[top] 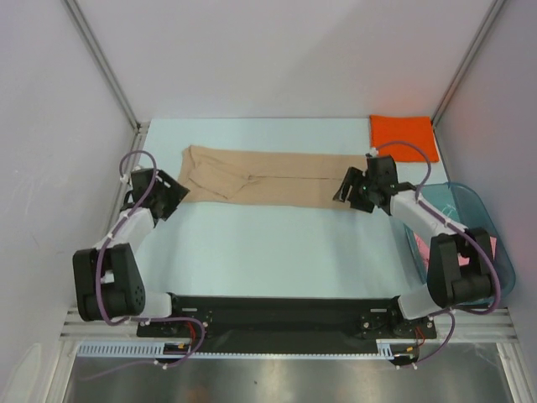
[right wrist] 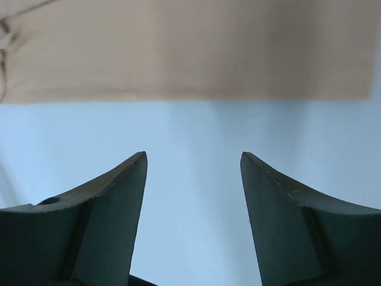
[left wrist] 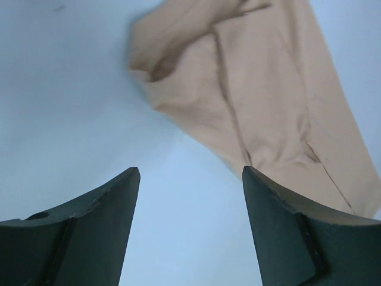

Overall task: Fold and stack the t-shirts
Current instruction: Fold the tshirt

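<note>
The sides of the tan t-shirt are flat, meeting (top: 300, 177) along a line, so I expect the strip (top: 289, 191) to swing around still folded when I pull its end.
A tan t-shirt (top: 268, 175) lies folded into a long strip across the far part of the table; it also shows in the left wrist view (left wrist: 262, 89) and the right wrist view (right wrist: 184, 47). A folded orange t-shirt (top: 403, 134) lies at the far right corner. A bit of pink cloth (top: 493, 245) shows inside the teal tub. My left gripper (top: 174, 195) is open and empty at the strip's left end (left wrist: 190, 173). My right gripper (top: 346, 191) is open and empty at the strip's right end, just short of its near edge (right wrist: 193, 158).
A translucent teal plastic tub (top: 470, 201) stands at the right edge beside my right arm. White walls with metal posts close in the table on the left, far and right sides. A black rail (top: 285, 315) runs along the near edge.
</note>
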`<state>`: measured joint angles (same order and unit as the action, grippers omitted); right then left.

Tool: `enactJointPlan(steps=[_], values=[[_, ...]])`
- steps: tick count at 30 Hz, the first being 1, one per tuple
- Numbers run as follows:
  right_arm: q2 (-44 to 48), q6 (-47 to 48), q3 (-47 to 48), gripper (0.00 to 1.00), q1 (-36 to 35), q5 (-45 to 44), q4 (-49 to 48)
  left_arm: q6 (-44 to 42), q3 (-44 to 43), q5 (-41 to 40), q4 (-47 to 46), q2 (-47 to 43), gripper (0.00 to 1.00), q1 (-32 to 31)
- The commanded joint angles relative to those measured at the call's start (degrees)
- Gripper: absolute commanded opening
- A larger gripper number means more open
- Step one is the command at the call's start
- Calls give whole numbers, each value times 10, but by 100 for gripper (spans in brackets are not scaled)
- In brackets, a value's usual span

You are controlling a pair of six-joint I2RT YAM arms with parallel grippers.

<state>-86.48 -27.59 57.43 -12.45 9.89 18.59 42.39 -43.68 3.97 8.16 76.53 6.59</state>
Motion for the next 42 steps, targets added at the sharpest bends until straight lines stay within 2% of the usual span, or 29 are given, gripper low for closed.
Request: enactJointPlan(steps=[1, 5, 9, 14, 23, 26, 32, 38, 40, 42], values=[[54, -57, -66, 70, 35, -36, -53, 44, 6, 48, -42, 49, 75, 34], [81, -133, -148, 70, 37, -120, -109, 59, 25, 61, -118, 76, 74, 44], [59, -170, -161, 70, 42, -155, -122, 53, -3, 50, -128, 113, 74, 44], [68, -214, -192, 72, 52, -160, -166, 64, -7, 27, -126, 129, 73, 43], [34, -256, -200, 71, 63, -156, -171, 69, -31, 8, -138, 194, 67, 44], [19, -267, -201, 68, 67, -152, -180, 72, -35, 9, -151, 206, 64, 44], [-23, -267, -195, 62, 70, -158, -219, 46, -57, -12, -149, 217, 52, 47], [-49, -269, -183, 48, 70, -147, -221, 39, -65, -7, -161, 235, 40, 47], [-51, -273, -189, 40, 70, -141, -218, 39, -69, -5, -166, 245, 35, 47], [-52, -279, -194, 38, 69, -144, -214, 41, -76, -5, -170, 252, 33, 47]])
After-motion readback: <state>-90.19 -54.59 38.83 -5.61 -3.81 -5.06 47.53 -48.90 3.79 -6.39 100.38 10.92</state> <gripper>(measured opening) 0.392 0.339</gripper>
